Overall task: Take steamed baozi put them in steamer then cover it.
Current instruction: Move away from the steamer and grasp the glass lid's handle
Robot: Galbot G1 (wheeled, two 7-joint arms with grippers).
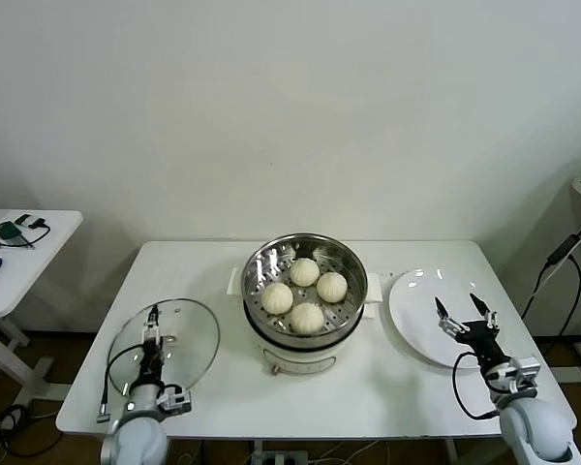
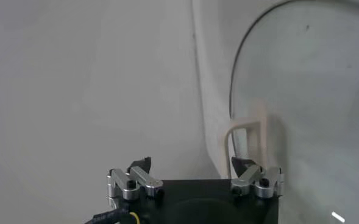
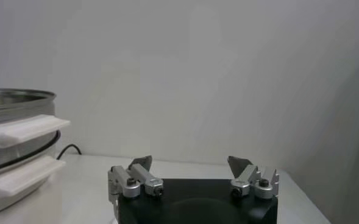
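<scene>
My gripper will lift the round cover (image 1: 192,334) over the steamer, and the cover will stay level because the cream-white handle (image 2: 243,123) stands at the cover's middle.
The steamer (image 1: 271,341) stands in the middle of the white table, uncovered. Four steamed baozi lie on its perforated tray: (image 1: 304,271), (image 1: 331,286), (image 1: 278,297), (image 1: 307,317). The cover (image 1: 189,334) lies flat on the table to the steamer's left. My left gripper (image 1: 153,318) is open and empty over the cover. In the left wrist view the left gripper (image 2: 191,163) has the cover's cream-white handle (image 2: 243,131) just beyond one fingertip. My right gripper (image 1: 465,312) is open and empty above the white plate; it also shows in the right wrist view (image 3: 190,161).
A bare white plate (image 1: 416,300) lies right of the steamer. The steamer's side handle (image 3: 21,131) shows in the right wrist view. A small side table (image 1: 39,252) with cables stands at the far left. A white wall runs behind the table.
</scene>
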